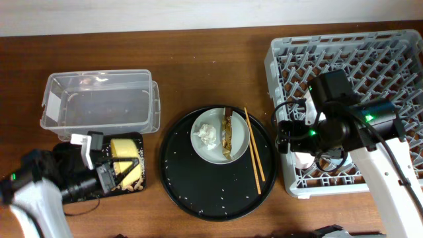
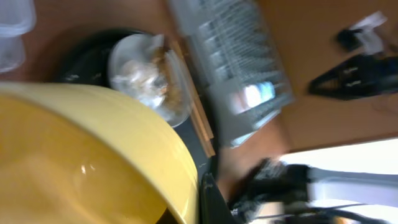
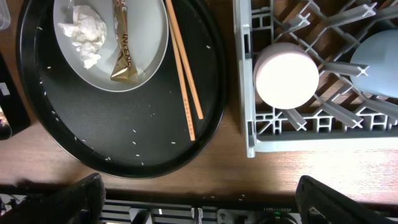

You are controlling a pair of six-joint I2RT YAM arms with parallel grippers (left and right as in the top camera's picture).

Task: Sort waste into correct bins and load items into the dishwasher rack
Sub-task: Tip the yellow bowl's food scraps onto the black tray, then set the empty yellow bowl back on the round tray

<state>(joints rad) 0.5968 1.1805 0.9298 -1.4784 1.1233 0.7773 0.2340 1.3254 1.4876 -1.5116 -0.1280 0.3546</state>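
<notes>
Scraps are in the shallow black tray (image 1: 135,187), and my left gripper keeps moving the yellow bowl to the round black tray's open front (image 1: 193,185) and lets go of it there.
My left gripper (image 1: 109,173) is shut on the rim of the yellow bowl (image 1: 125,155), held tilted over the shallow black tray (image 1: 142,142). The bowl fills the lower left of the left wrist view (image 2: 81,155). Brownish scraps (image 1: 131,188) lie in that tray. The clear tub (image 1: 99,102) stands behind it. The grey-white plate (image 1: 241,129) holds the white tissue (image 1: 208,134) and the brown-gold wrapper (image 1: 227,135). Two chopsticks (image 1: 254,151) lie beside it. My right gripper (image 3: 199,199) is open and empty over the front left corner of the rack (image 1: 370,53). The pink cup (image 3: 286,74) and blue cup (image 3: 379,56) stand upside down in the rack.
The large round black tray (image 1: 198,192) under the plate is strewn with rice grains. Bare wooden table (image 1: 211,59) lies between tub, tray and rack. My right arm (image 1: 344,125) covers the rack's front left part.
</notes>
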